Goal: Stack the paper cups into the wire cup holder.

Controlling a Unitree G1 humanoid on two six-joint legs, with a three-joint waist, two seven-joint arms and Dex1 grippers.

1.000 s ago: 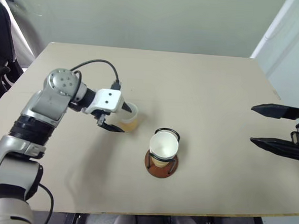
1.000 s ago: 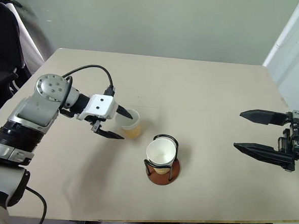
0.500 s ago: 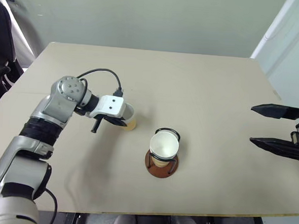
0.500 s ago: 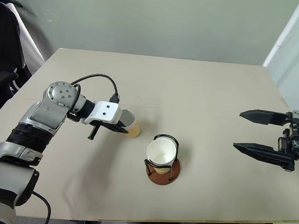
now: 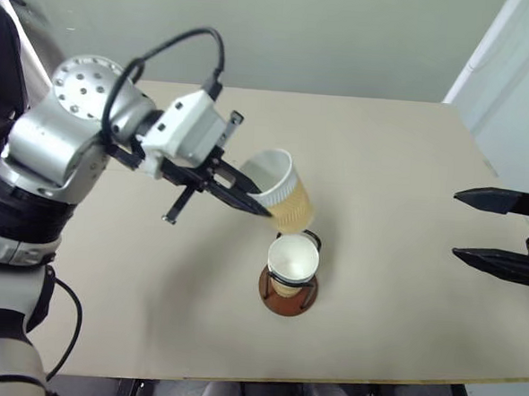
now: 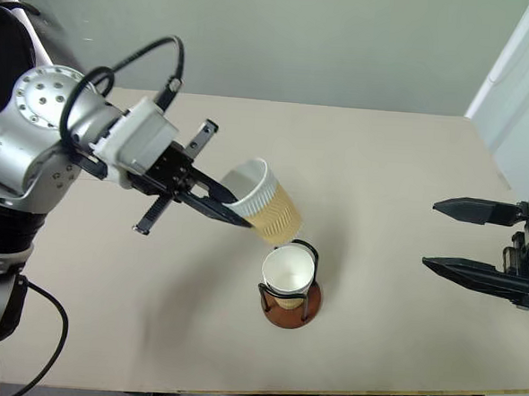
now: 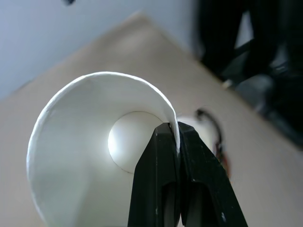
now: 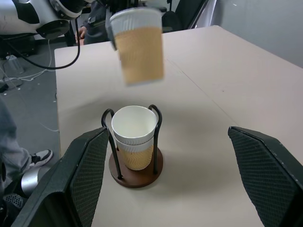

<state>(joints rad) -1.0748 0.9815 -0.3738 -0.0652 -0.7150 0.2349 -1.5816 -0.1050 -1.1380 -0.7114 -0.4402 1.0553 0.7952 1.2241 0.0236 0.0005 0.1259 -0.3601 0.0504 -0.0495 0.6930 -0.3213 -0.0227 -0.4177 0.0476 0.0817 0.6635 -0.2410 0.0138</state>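
My left gripper is holding the cup with the held cup's bottom (image 8: 145, 78) pointed down toward the nested cups' clear opening (image 8: 134, 123), so it should keep lowering it until it enters them, then let go.
My left gripper (image 5: 254, 198) is shut on the rim of a pale yellow-tan paper cup (image 5: 280, 193), holding it tilted in the air just above and behind the wire cup holder (image 5: 286, 294). The left wrist view looks into that held cup (image 7: 94, 142), its rim pinched between the black fingers (image 7: 163, 161). Two paper cups (image 8: 134, 128) sit nested upright inside the holder's black wire loops on its reddish-brown base (image 8: 137, 176). Far to the right, above the table's edge, my right gripper (image 6: 464, 237) stands open, pointing toward the holder.
The beige table (image 5: 374, 169) carries nothing else. A black chair (image 6: 7, 75) stands off the table's far left corner. A person's shoe (image 8: 40, 156) and cables on the floor show in the right wrist view.
My left gripper closed on the cup's rim on the table, then lifted it up and toward the holder, tilting it. The right gripper has moved slightly to the right, away from the holder.
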